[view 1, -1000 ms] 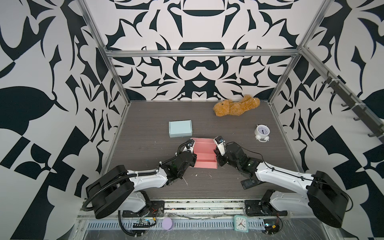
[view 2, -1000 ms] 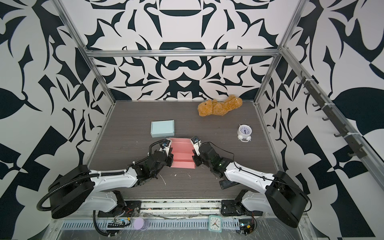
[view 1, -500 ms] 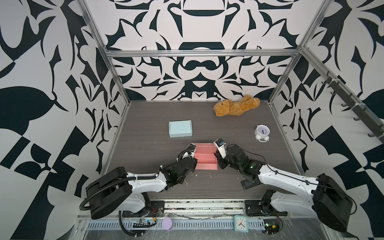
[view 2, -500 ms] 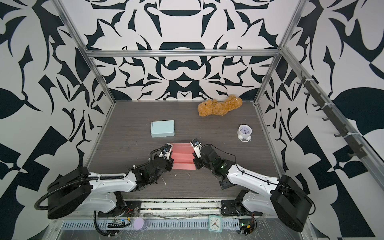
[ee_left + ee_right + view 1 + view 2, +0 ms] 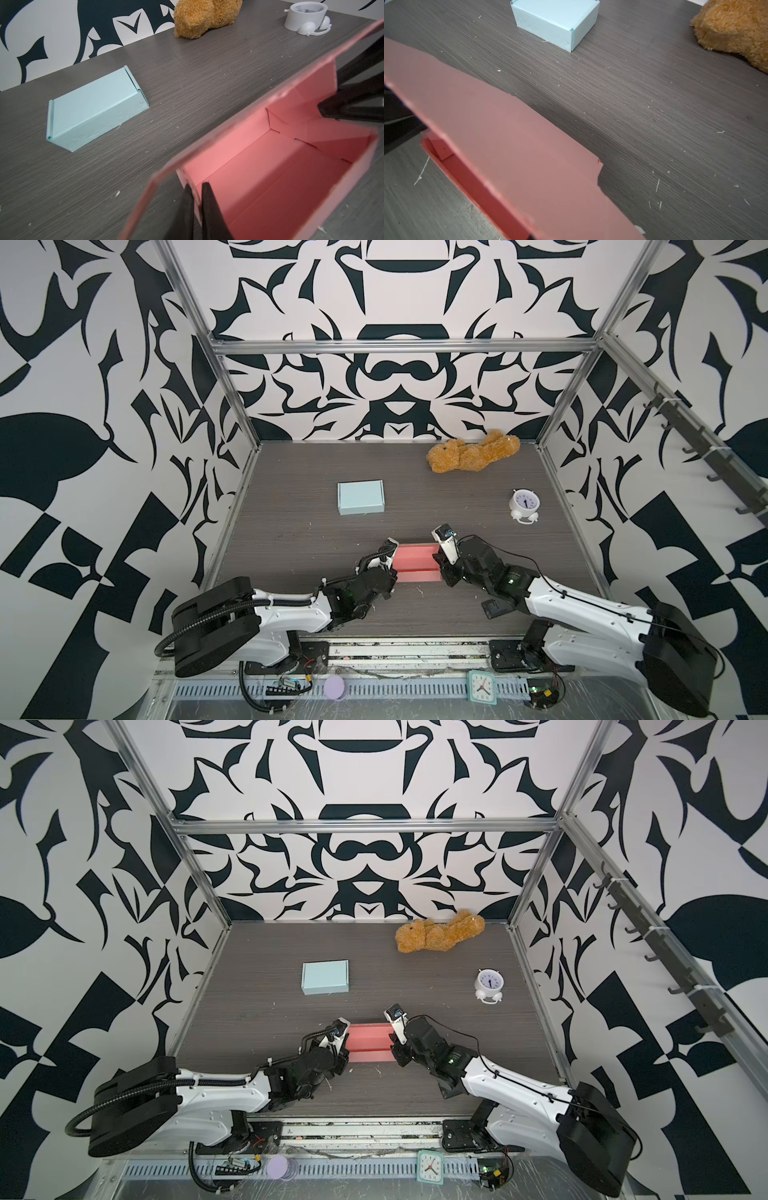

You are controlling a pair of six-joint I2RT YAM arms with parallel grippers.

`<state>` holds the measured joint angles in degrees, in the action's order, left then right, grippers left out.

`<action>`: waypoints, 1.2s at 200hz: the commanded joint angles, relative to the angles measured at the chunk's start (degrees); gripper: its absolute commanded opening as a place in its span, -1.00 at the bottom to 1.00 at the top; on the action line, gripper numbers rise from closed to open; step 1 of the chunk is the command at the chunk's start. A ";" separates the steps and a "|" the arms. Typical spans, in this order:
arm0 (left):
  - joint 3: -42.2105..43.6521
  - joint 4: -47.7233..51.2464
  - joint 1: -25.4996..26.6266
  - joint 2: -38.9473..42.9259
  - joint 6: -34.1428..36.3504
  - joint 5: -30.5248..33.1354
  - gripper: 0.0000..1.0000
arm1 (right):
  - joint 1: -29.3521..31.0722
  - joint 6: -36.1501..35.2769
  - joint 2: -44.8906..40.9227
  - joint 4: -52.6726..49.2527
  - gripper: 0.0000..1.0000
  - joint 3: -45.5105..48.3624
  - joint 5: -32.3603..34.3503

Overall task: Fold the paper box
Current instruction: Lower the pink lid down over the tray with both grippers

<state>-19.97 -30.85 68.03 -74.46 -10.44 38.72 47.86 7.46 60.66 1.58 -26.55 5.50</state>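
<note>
The end (image 5: 186, 179) is pinched by my left gripper with a finger inside the tray, so next the gripper opens, moves back and folds the lid (image 5: 417, 551) down from behind.
The pink paper box (image 5: 417, 564) (image 5: 370, 1044) sits near the table's front, between both arms. Its lid (image 5: 508, 145) leans forward over the open tray (image 5: 270, 187). My left gripper (image 5: 394, 569) (image 5: 196, 187) is at the box's left end, shut on the thin end wall, one finger inside and one outside. My right gripper (image 5: 441, 568) (image 5: 395, 1048) is at the box's right end. Its dark fingers (image 5: 353, 108) reach to the lid's end flap, with one tip hidden behind the flap. In the right wrist view the lid hides the jaws.
A closed light blue box (image 5: 360, 497) lies behind the pink one to the left. A brown teddy bear (image 5: 473, 456) lies at the back right, and a white alarm clock (image 5: 524, 504) stands at the right. Patterned walls enclose the table.
The lid has swung from lying back to leaning forward over the tray. Both grippers have stayed at the box's ends and drawn slightly toward the front.
</note>
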 commanded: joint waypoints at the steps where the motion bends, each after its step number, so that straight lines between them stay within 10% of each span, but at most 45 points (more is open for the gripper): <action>1: 0.69 0.08 1.58 0.98 -0.01 -3.38 -0.72 | 0.92 0.96 -1.07 0.79 -0.56 0.34 -2.33; 126: 3.18 9.85 2.19 11.02 -6.61 -12.99 -0.12 | 1.37 5.76 -11.87 -5.79 -0.07 3.73 -0.08; 240: -0.23 36.59 2.19 41.57 -11.16 -15.29 0.59 | 1.50 8.11 -28.97 -16.25 0.09 -2.32 3.80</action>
<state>-17.43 -1.28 70.15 -36.84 -19.97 21.21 48.99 14.87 33.32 -12.60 -23.27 6.13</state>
